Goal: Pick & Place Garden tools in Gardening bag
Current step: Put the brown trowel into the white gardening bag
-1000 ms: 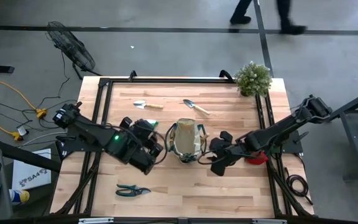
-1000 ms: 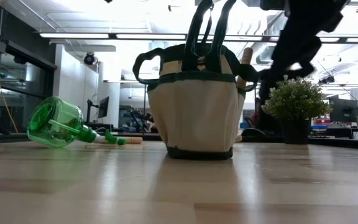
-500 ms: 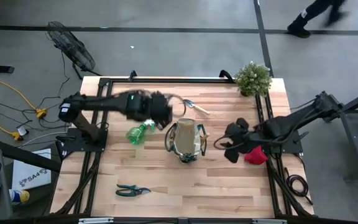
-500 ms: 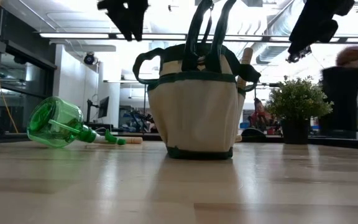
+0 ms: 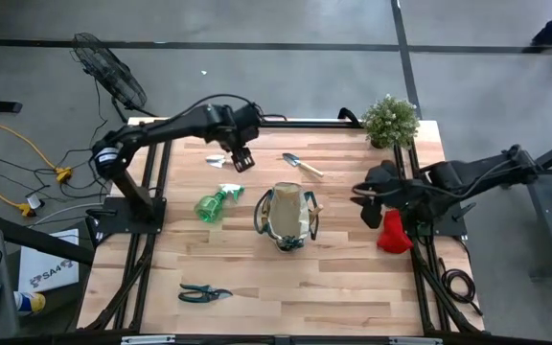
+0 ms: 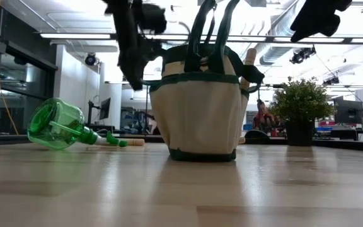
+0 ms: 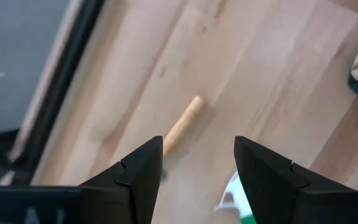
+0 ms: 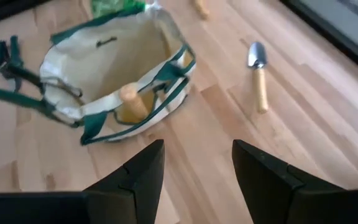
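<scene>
My gripper will lower the trowel (image 5: 218,161) into the opposite side, and the trowel will stand with its handle up, because a wooden handle (image 5: 318,208) sticks up from the bag's side pocket.
The beige gardening bag (image 5: 287,218) stands upright mid-table, a wooden-handled tool (image 8: 132,97) upright in its side pocket. My left gripper (image 5: 241,158) is open above a wooden-handled trowel (image 5: 216,160) at the far left; its handle (image 7: 182,124) shows between the fingers, untouched. The green spray bottle (image 5: 214,204) lies on its side left of the bag. A second trowel (image 5: 302,165) lies beyond the bag. Green-handled pruners (image 5: 204,292) lie near the front edge. My right gripper (image 5: 372,206) is open and empty, right of the bag, beside the red glove (image 5: 394,232).
A bushy potted plant (image 5: 391,120) stands at the far right corner. Black frame rails run along the table's left (image 5: 151,192) and right (image 5: 412,192) sides. Bare wood lies between the bag and the front edge.
My left gripper has lowered from beside the bag and swung toward the table's far edge, ending over the far-left trowel. My right gripper has drawn back from the bag toward the right edge and risen. The spray bottle has stayed lying on the table.
</scene>
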Controlling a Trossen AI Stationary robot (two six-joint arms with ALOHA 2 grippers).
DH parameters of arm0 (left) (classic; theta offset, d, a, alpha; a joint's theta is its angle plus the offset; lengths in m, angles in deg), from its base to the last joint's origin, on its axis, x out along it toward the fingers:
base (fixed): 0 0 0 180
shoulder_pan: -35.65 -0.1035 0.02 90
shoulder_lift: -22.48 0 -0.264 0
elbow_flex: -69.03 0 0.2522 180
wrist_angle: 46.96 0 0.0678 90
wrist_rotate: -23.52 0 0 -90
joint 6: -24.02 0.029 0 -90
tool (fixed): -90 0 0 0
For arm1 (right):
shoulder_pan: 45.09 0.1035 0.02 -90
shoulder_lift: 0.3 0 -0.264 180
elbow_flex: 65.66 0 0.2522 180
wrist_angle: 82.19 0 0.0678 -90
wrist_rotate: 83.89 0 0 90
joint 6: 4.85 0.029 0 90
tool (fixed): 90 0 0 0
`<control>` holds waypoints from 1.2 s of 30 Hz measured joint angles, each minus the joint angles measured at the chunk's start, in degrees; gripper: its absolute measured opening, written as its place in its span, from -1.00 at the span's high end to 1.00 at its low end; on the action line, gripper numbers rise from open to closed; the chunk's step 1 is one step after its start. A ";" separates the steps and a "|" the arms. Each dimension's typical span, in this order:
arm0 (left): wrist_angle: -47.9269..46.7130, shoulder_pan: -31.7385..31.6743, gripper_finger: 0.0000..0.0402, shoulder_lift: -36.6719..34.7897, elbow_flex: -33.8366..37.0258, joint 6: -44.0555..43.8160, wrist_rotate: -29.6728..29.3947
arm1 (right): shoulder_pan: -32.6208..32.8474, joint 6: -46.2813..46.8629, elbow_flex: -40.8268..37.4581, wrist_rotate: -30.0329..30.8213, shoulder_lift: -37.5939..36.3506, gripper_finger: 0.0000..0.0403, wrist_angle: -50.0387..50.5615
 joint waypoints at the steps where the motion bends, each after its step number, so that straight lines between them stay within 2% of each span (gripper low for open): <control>1: 2.44 -1.63 0.04 0.00 1.75 2.20 2.14 | -0.43 -0.18 0.00 0.46 -0.31 0.10 0.03; 7: 14.02 -9.06 0.04 0.00 10.78 15.14 10.78 | -2.19 -0.78 0.01 2.39 -0.65 0.10 0.11; 13: 18.50 -13.69 0.04 0.06 16.65 27.03 18.11 | -2.50 -1.51 -0.01 2.87 -0.64 0.10 0.89; 25: 21.91 -12.93 0.04 5.05 18.99 38.08 19.54 | -2.49 1.93 0.01 2.63 -0.62 0.10 6.02; 32: 26.89 -11.39 0.04 7.69 18.86 39.75 18.75 | -2.49 2.07 0.01 2.63 -0.62 0.10 5.99; 36: 26.54 -10.93 0.04 9.08 18.95 41.23 18.09 | -2.49 3.52 0.01 2.61 -0.62 0.10 6.02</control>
